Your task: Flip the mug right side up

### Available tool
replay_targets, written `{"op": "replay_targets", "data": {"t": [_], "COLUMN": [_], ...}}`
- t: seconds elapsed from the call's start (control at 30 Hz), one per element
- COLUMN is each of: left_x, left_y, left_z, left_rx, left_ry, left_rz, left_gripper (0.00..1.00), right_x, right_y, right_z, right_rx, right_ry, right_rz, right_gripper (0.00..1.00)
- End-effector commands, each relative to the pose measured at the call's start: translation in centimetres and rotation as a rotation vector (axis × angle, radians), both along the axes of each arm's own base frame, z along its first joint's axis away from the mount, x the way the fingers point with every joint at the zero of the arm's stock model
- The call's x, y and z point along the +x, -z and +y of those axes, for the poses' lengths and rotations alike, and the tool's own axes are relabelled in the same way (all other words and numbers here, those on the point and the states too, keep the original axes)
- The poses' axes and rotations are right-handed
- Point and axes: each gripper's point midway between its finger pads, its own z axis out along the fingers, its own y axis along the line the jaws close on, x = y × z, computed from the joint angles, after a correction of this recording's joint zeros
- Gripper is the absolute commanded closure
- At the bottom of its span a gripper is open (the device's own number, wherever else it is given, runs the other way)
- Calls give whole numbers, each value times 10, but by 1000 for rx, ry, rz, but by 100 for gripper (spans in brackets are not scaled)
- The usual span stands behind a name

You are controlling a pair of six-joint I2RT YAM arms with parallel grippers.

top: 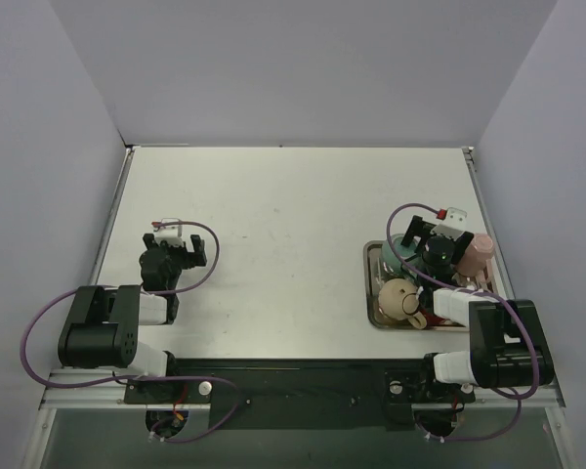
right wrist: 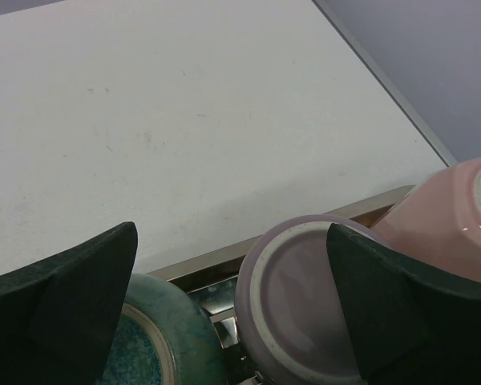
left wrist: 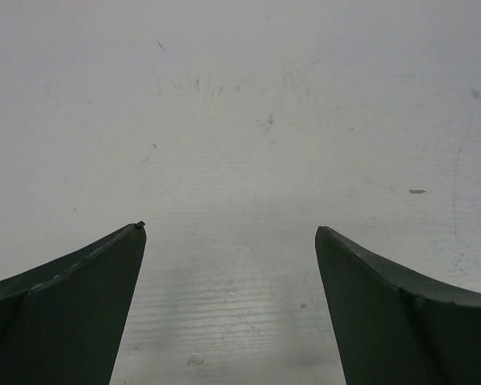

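Note:
Next, I lift the cream mug (top: 397,298) with my right gripper and hand it over above the table's middle (top: 298,225), because it lies in the tray too far away for my left gripper to reach.
A metal tray (top: 372,293) at the right holds several mugs. In the right wrist view a lilac mug (right wrist: 305,305) shows its base, tipped toward me, between a teal mug (right wrist: 172,337) and a pink mug (right wrist: 441,216), which also show their bases. The teal mug (top: 398,252) and pink mug (top: 481,249) show in the top view too. My right gripper (top: 433,237) is open and hovers over them, holding nothing; the lilac mug lies under its right finger (right wrist: 401,313). My left gripper (top: 176,241) is open and empty over bare table at the left.
A cream mug (top: 398,296) with a handle lies at the tray's near left. The tray's far rim (right wrist: 216,261) runs under my right gripper (right wrist: 231,233). Grey walls enclose the table. My left gripper (left wrist: 228,228) sees only scuffed white table (left wrist: 240,120).

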Motion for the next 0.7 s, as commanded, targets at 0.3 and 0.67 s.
{"op": "replay_targets", "data": {"t": [0.3,0.67], "left_x": [11,-24], "left_y": [-62,-42], "left_z": [-3,-50], "left_rx": [-10,30], "left_ry": [81,410], "left_rz": [-77,81], "left_gripper": [2,2], "right_x": [-13,-140], "right_y": [-31,-50], "right_z": [47,129], "right_rx": [-148,-565], "right_ry": [-216,-1232], "right_rz": [106,871], "right_gripper": [0,9]}}
